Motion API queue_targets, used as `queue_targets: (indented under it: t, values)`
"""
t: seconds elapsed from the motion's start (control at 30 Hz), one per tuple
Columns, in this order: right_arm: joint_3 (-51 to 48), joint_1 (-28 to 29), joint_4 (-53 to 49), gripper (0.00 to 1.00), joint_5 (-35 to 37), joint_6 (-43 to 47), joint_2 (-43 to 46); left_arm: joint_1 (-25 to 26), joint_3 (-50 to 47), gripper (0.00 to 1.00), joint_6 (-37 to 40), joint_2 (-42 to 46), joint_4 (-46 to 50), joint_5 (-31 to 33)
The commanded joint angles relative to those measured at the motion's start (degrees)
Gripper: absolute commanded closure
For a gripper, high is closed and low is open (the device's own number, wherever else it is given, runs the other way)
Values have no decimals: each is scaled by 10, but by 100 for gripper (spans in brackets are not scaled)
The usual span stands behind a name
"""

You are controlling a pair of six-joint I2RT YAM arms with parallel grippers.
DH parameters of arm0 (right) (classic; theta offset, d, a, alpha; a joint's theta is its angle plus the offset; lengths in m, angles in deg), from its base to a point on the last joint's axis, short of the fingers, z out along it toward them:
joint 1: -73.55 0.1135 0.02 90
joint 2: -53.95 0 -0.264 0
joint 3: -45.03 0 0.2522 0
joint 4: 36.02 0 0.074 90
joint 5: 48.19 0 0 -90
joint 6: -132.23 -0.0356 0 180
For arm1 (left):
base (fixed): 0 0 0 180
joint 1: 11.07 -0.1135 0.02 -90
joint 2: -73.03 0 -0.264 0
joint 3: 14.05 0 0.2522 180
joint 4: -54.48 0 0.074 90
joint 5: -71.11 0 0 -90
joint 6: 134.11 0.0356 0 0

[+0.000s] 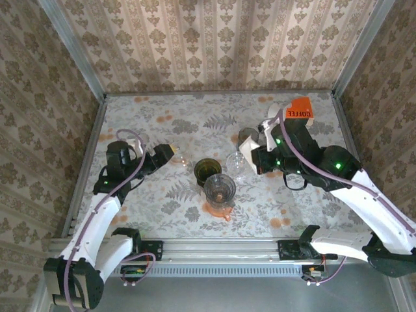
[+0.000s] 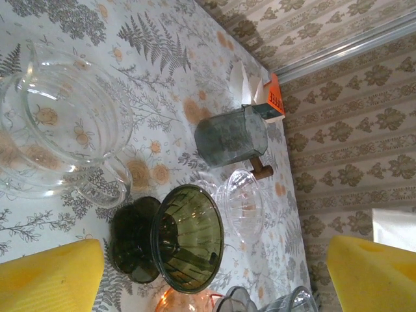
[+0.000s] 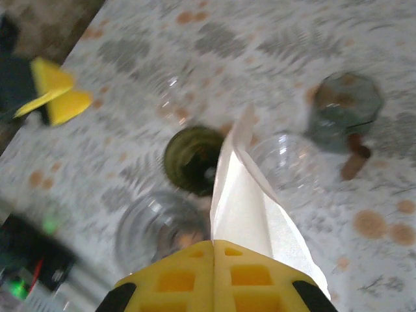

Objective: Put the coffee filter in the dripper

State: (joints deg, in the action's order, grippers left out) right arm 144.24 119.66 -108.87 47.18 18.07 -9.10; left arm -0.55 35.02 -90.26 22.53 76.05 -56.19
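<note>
I keep moving my right gripper, with the coffee filter [image 3: 257,211] hanging free from its fingers, to the smoky dripper's opening [image 1: 220,188], which is empty, and let go inside it.
My right gripper [image 3: 214,250] is shut on a folded white coffee filter [image 3: 250,208], held above the table; its tip points between two drippers. In the top view that gripper [image 1: 250,155] hangs just right of a clear dripper [image 1: 237,162]. A dark green dripper [image 1: 208,170] stands at the table's middle, and shows as well in the right wrist view [image 3: 192,159] and the left wrist view [image 2: 188,237]. A smoky dripper [image 1: 220,188] sits on an orange base in front of it. My left gripper [image 1: 166,155] is open and empty, left of the green dripper.
A grey mug [image 1: 247,136] with a wooden handle stands behind the drippers. An orange filter box [image 1: 300,109] sits at the back right. A clear glass vessel [image 2: 62,123] stands close to my left gripper. Patterned walls enclose the table on three sides.
</note>
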Motion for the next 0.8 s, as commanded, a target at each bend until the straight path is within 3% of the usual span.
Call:
queue_targets:
  t: [0.0, 0.13, 0.4, 0.77]
  values:
    - [36, 48, -85, 100, -53, -5, -26, 14, 3, 10, 24, 9, 22, 0]
    - [52, 88, -103, 100, -55, -12, -67, 25, 8, 10, 30, 12, 33, 1]
    - [76, 94, -119, 100, -63, -17, -143, 34, 5, 10, 33, 22, 43, 2]
    - [179, 110, -241, 100, 4, -18, -218, 47, -4, 11, 29, 16, 21, -12]
